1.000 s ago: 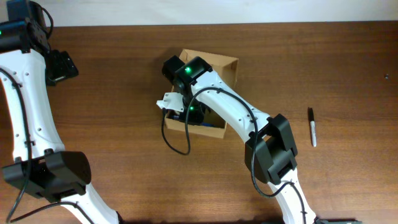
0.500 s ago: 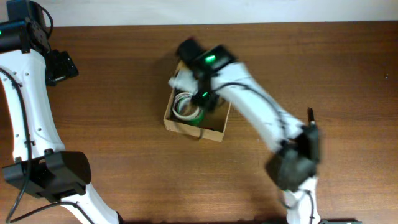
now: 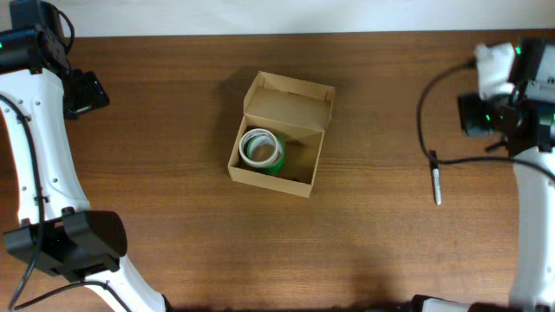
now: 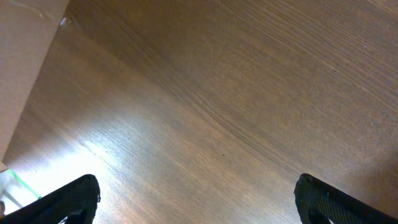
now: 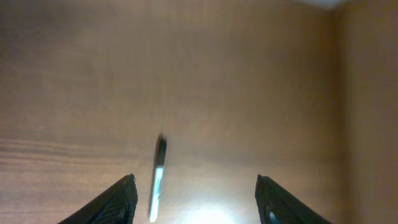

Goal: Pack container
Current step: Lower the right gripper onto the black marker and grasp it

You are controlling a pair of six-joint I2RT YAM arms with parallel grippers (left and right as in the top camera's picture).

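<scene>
The pen (image 3: 435, 178) lies free on the table, still well below my right gripper's open fingers. I need to keep lowering that gripper over the pen and then close it around the pen's white body (image 3: 437, 185).
The container (image 3: 279, 178), a tan cardboard box, sits mid-table with its flap lid (image 3: 289, 106) standing open at the back. Inside it lie a white tape roll (image 3: 262, 145) and a green one (image 3: 274, 165) under it. My right gripper (image 3: 473, 116) (image 5: 194, 183) hovers far right of the box, open and empty. A black-and-white marker (image 3: 435, 178) (image 5: 157, 177) lies well below it, nearer the left finger in the right wrist view. My left gripper (image 3: 87, 91) (image 4: 196, 186) hangs wide open and empty at the far left over bare table.
The table's far edge (image 3: 260, 35) runs along the top, close to both grippers. A pale tan surface (image 4: 22, 68) shows at the upper left of the left wrist view. Bare wood surrounds the box on all sides.
My right arm pulled out of the box and swung to the table's right side. Its jaws opened, and the tape rolls stay in the box. The left arm has not moved.
</scene>
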